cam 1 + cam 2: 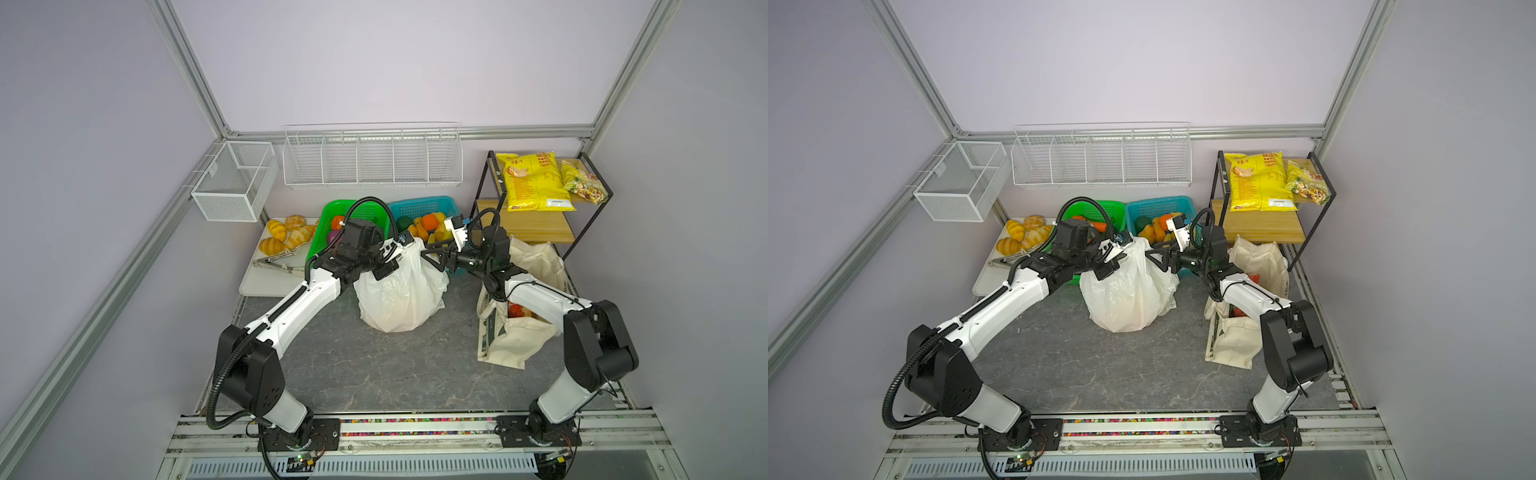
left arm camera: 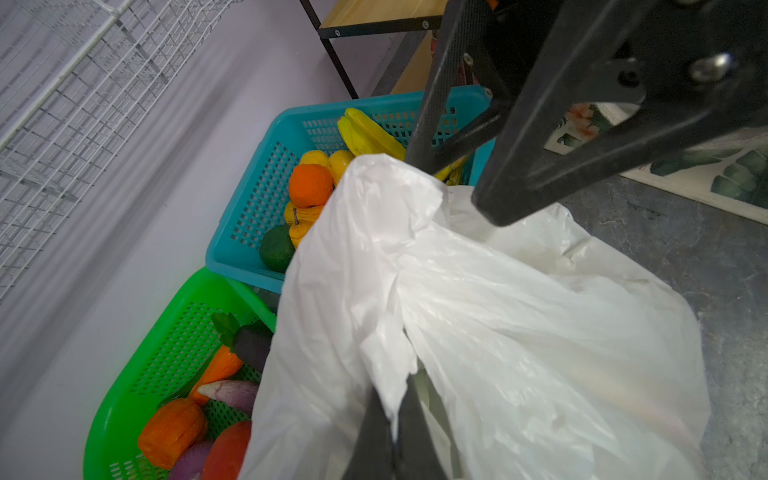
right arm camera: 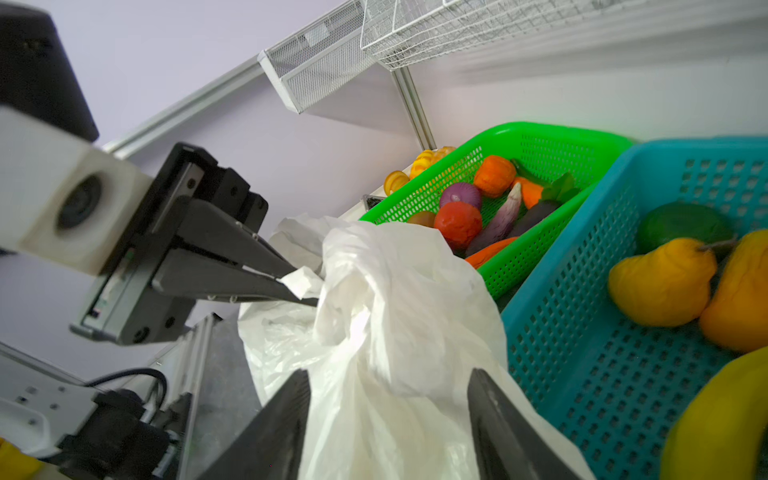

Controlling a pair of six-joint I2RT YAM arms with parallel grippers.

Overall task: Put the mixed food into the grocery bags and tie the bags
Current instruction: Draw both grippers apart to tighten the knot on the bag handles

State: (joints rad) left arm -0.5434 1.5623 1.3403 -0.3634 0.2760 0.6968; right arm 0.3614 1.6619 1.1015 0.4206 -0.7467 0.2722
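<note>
Only my left gripper is holding the crumpled strip at the bag's top, and the bag's top fold stands loose. My right gripper should therefore pinch that fold before my left gripper takes a new grip.
The white plastic grocery bag stands full in the middle of the table, its contents hidden. My left gripper is shut on a crumpled strip at the bag's top. My right gripper is open, its jaws wide apart either side of the bag's upper right part, holding nothing. The cream canvas tote lies under my right arm, with something red-orange showing inside. A yellow toy banana and an orange toy fruit lie in the blue basket.
A green basket of toy vegetables sits behind the bag, left of the blue one. A white tray with croissants and tongs is at the far left. A shelf at the back right holds a big yellow chip bag. Wire racks hang on the walls.
</note>
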